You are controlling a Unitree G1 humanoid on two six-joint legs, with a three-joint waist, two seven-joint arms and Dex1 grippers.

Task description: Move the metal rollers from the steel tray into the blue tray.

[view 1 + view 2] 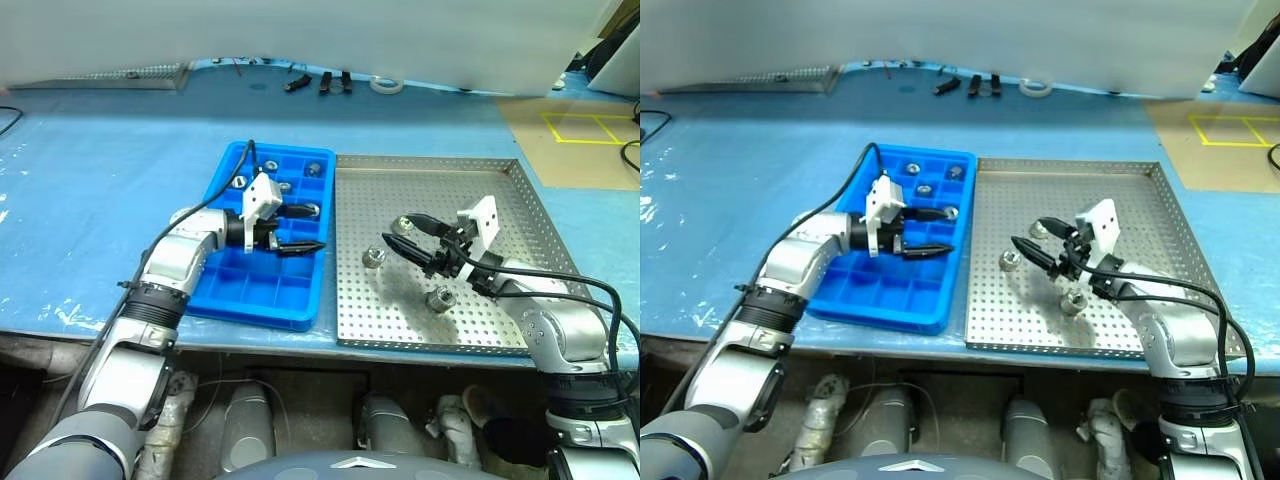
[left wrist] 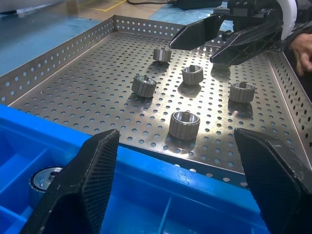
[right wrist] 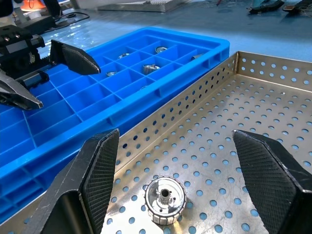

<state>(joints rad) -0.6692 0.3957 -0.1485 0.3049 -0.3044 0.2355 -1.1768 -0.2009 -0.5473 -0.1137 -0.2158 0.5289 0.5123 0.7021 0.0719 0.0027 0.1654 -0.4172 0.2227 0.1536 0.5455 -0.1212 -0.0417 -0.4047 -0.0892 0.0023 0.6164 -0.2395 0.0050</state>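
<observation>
I expect the round metal roller (image 1: 373,257) to tip over onto its side when I lower it in, because the blue tray's compartments (image 1: 262,291) are wider than the roller.
The steel tray (image 1: 450,185) lies on the right of the blue-covered table, with the blue tray (image 1: 250,288) touching its left rim. Several metal rollers rest on the perforated floor, among them one (image 1: 373,257) near the left rim and another (image 1: 440,298) closer to the front. More rollers (image 1: 285,187) sit in the blue tray's far compartments. My left gripper (image 1: 308,229) hovers open and empty over the blue tray's right side, pointing toward the steel tray. My right gripper (image 1: 398,233) stands open and empty over the steel tray, with a roller (image 3: 165,200) lying just below, between its fingers.
At the back of the table lie a white tape roll (image 1: 387,85), some black tools (image 1: 322,82) and another perforated tray (image 1: 120,75). Yellow markings (image 1: 590,125) on a brown patch of the table top show at the far right. Both trays sit close to the table's front edge.
</observation>
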